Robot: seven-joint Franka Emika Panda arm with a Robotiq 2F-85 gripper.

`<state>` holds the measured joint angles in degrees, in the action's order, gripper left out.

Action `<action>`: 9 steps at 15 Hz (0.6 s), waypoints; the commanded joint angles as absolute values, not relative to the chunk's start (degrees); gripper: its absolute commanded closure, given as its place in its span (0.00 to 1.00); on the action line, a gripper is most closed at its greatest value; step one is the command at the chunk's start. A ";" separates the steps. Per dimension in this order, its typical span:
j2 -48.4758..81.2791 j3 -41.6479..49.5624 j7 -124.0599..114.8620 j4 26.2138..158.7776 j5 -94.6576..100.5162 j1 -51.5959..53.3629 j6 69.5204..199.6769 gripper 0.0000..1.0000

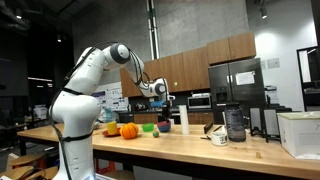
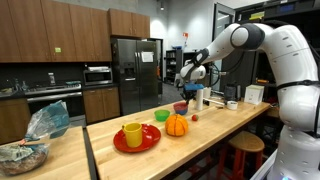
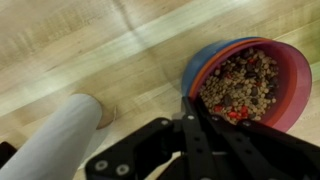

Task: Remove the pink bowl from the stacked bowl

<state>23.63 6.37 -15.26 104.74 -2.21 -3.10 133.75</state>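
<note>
I should open my gripper's fingers next because the orange bowl's rim is caught between them along with the pink bowl's rim (image 3: pixel 198 86). It's too early to lift the pink bowl (image 3: pixel 206 73) out of the stack.
The pink bowl (image 3: pixel 262 85) holds brown and red beans. It sits nested in the blue bowl (image 3: pixel 200 62), with an orange bowl between them in the wrist view. The stack stands on the wooden counter in both exterior views (image 1: pixel 165 127) (image 2: pixel 180 107). My gripper (image 3: pixel 191 102) has its black fingers nearly closed. The tips point at the pink bowl's near rim. In both exterior views the gripper (image 1: pixel 161 100) (image 2: pixel 187 90) is at the top of the stack. The rim is most likely pinched between the fingers.
A white paper towel roll (image 2: pixel 200 97) (image 3: pixel 55 140) stands close beside the stack. A green bowl (image 2: pixel 162 115), an orange pumpkin (image 2: pixel 176 125) and a yellow cup (image 2: pixel 133 133) on a red plate (image 2: pixel 150 142) sit further along the counter (image 2: pixel 210 135).
</note>
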 commanded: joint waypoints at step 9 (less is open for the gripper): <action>23.33 7.43 -17.04 105.10 1.42 -2.48 131.05 0.80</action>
<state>23.78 7.50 -17.34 104.82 1.44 -2.53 132.62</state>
